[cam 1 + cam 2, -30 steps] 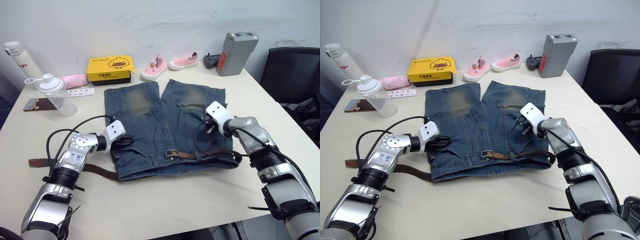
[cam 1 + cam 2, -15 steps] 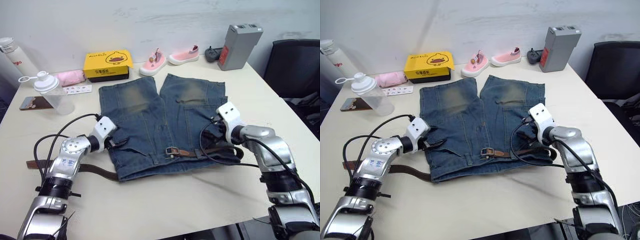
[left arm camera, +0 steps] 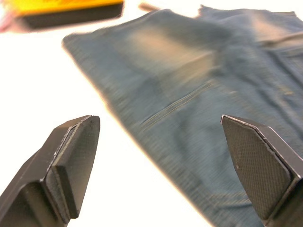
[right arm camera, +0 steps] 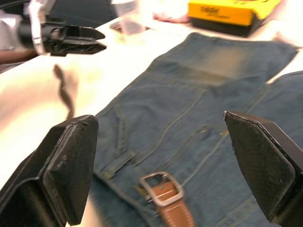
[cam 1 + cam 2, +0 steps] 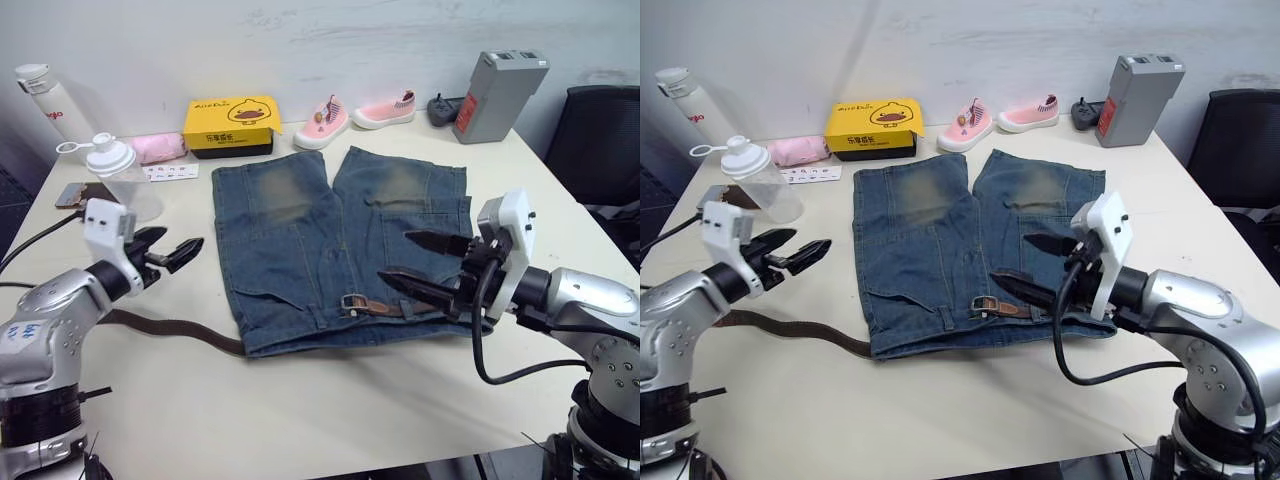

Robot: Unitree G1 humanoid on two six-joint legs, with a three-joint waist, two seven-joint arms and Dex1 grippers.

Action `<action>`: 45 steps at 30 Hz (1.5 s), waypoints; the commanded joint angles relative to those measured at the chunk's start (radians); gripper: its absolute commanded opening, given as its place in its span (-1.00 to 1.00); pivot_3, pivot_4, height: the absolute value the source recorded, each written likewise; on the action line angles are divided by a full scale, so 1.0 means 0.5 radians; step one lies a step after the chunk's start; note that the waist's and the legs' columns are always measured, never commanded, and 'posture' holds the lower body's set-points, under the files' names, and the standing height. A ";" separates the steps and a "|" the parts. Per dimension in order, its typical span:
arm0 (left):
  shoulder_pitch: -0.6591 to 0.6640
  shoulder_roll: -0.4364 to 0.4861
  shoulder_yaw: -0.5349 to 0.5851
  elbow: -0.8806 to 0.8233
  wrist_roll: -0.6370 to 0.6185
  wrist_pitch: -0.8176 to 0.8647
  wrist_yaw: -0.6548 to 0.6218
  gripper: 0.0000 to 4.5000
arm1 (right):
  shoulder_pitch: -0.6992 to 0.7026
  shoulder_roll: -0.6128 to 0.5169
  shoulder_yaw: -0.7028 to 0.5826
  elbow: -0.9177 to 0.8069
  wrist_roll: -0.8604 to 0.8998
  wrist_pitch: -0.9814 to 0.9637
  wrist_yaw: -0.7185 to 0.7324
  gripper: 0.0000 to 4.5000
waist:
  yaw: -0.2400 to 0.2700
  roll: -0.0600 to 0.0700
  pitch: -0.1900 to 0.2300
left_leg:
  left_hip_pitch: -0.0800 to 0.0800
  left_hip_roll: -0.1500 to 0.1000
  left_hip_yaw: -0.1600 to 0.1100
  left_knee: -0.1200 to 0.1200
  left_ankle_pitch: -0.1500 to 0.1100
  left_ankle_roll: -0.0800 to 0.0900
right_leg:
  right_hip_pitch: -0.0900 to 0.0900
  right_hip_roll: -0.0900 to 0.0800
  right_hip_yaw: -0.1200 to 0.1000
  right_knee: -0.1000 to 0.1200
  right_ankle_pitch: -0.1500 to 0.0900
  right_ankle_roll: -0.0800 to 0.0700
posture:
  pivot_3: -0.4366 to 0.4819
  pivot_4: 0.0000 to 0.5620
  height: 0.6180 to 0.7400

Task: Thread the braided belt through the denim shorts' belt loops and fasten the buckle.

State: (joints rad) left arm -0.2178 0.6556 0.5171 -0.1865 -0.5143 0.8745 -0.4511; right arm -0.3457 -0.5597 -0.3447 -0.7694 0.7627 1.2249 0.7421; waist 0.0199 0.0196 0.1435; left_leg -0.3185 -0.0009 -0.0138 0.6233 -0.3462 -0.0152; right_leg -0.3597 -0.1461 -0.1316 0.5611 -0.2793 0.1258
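The braided belt (image 5: 222, 343) will fold back over the waistband when I carry it toward the buckle, because the belt's tail trails in a loose curve (image 5: 160, 326).
The faded denim shorts (image 5: 330, 240) lie flat on the table with the waistband toward me. The braided belt (image 5: 170, 331) trails over the table on the left, slips in under the waistband's left end and shows again as a brown strap by the silver buckle (image 5: 351, 303), also seen as the buckle (image 4: 161, 190). Which belt loops it passes through I cannot tell. My left gripper (image 5: 168, 249) hangs open above the table, left of the shorts and touching nothing. My right gripper (image 5: 398, 257) is open above the waistband's right half, holding nothing.
Along the back stand a yellow box (image 5: 232, 122), two pink shoes (image 5: 328, 120), a grey case (image 5: 498, 88), a pink pouch (image 5: 158, 148), a clear shaker bottle (image 5: 118, 172), a white bottle (image 5: 45, 98) and a phone (image 5: 72, 193). A black chair (image 5: 600, 140) stands at the right.
Both grippers have opened and come off the shorts. The left one drew back to the left, the right one lifted back toward me. The camera has also shifted.
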 commanded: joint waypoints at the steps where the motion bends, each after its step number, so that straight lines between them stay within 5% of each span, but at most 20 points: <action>1: 0.104 0.037 0.305 0.004 -0.018 0.169 0.171 0.98 | 0.011 -0.017 0.356 0.007 -0.183 -0.239 -0.111 1.00 | -0.007 -0.004 0.002 | 0.001 0.000 0.000 -0.001 0.000 0.000 | 0.000 0.001 0.000 -0.001 0.000 0.000 | -0.05 -0.47 0.99; 8: -0.020 0.012 0.505 0.020 -0.076 0.739 0.443 0.98 | 0.018 -0.038 0.744 0.028 -0.432 -0.491 -0.264 1.00 | 0.022 -0.012 0.005 | -0.002 0.000 -0.006 -0.001 0.002 -0.005 | -0.001 0.000 -0.005 -0.002 0.000 0.000 | -0.05 -0.47 0.99; 17: -0.370 -0.153 0.995 -0.057 -0.012 1.254 0.722 0.98 | 0.115 -0.024 0.864 0.077 -0.488 -0.644 -0.289 1.00 | 0.002 -0.021 0.006 | 0.000 0.001 -0.005 -0.005 0.004 -0.009 | -0.001 0.002 -0.003 -0.002 0.000 0.000 | -0.05 -0.47 0.99; 23: -0.087 -0.262 1.472 -0.229 -0.320 1.400 0.334 0.98 | 0.089 0.021 0.961 0.175 -0.549 -0.750 -0.312 1.00 | -0.022 -0.019 0.006 | 0.006 0.003 -0.001 -0.013 0.005 -0.012 | -0.001 0.004 0.002 -0.004 0.000 0.000 | -0.05 -0.47 0.99; 28: 0.397 -0.610 1.316 -0.529 -0.357 1.324 0.276 0.98 | 0.055 0.008 0.992 0.220 -0.570 -0.804 -0.277 1.00 | -0.019 -0.020 0.007 | 0.007 0.003 0.000 -0.015 0.004 -0.014 | 0.001 0.001 0.003 -0.007 0.000 -0.001 | -0.05 -0.47 0.99; 33: 0.369 -0.784 1.056 -0.670 -0.317 1.139 0.391 0.98 | 0.048 0.000 0.977 0.216 -0.559 -0.806 -0.267 1.00 | 0.042 -0.024 0.006 | 0.002 0.007 -0.007 -0.002 -0.005 -0.031 | 0.003 0.001 -0.007 -0.015 0.001 -0.014 | -0.05 -0.47 0.99; 39: 0.444 -0.733 0.603 -0.497 -0.118 0.844 0.463 0.98 | 0.040 0.010 0.943 0.166 -0.528 -0.755 -0.313 1.00 | 0.031 -0.015 0.003 | 0.001 0.006 -0.005 -0.005 0.000 -0.018 | -0.001 0.005 -0.003 -0.012 0.003 -0.012 | -0.05 -0.47 0.99; 45: 0.536 -0.511 0.016 -0.036 0.434 0.411 0.743 0.98 | 0.024 0.014 0.875 0.095 -0.472 -0.677 -0.378 1.00 | 0.038 0.019 -0.009 | 0.001 0.007 -0.001 -0.005 0.001 -0.017 | -0.001 0.005 -0.001 -0.013 0.003 -0.013 | -0.05 -0.47 0.99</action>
State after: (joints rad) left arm 0.0068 0.3951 0.5692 -0.3343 -0.4133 1.1094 -0.1517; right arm -0.3238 -0.5551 0.1292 -0.6777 0.5096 0.8830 0.5672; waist 0.0390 0.0290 0.1389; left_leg -0.3179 0.0025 -0.0136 0.6201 -0.3488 -0.0285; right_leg -0.3591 -0.1439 -0.1314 0.5552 -0.2781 0.1192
